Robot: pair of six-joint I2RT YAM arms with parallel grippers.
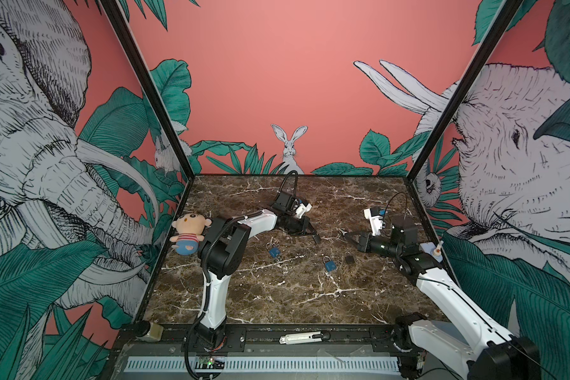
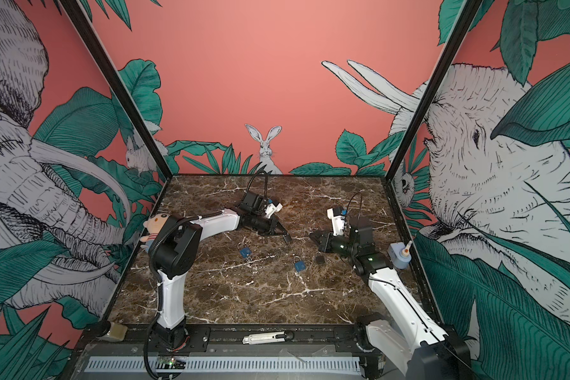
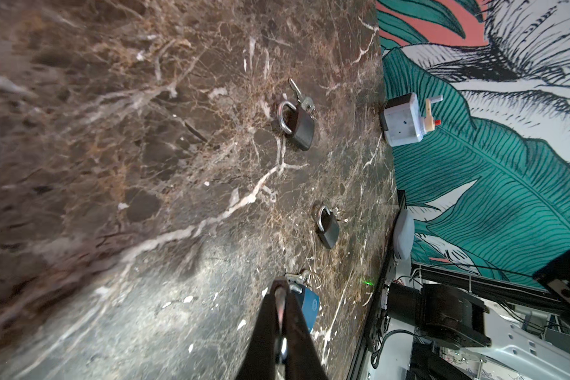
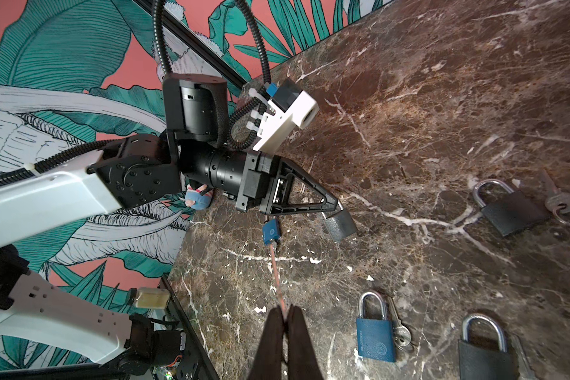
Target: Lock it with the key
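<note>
I should keep lowering the dark grey padlock [image 1: 317,240] with my left gripper until it rests, then let go, because it hangs low over open marble [image 1: 323,239], clear of the blue padlocks.
My left gripper [image 1: 316,238] [image 4: 336,205] is shut on the silver shackle of a dark grey padlock [image 4: 339,225], which hangs below its tips just above the marble table [image 1: 277,296]. In the left wrist view only a sliver of metal shows between the shut fingers [image 3: 269,316]. My right gripper [image 1: 343,234] [image 4: 287,311] is shut on a thin key [image 4: 278,279], whose blade sticks out of the tips towards the left gripper. Key and hanging padlock are a short way apart and do not touch.
Loose padlocks lie on the table: two blue ones [image 1: 273,252] [image 1: 329,265] and two black ones [image 1: 350,258] [image 4: 510,210], some with keys. A plush doll [image 1: 190,235] sits at the left wall, a blue-white device [image 1: 431,251] at the right, a utility knife [image 1: 305,338] on the front rail.
</note>
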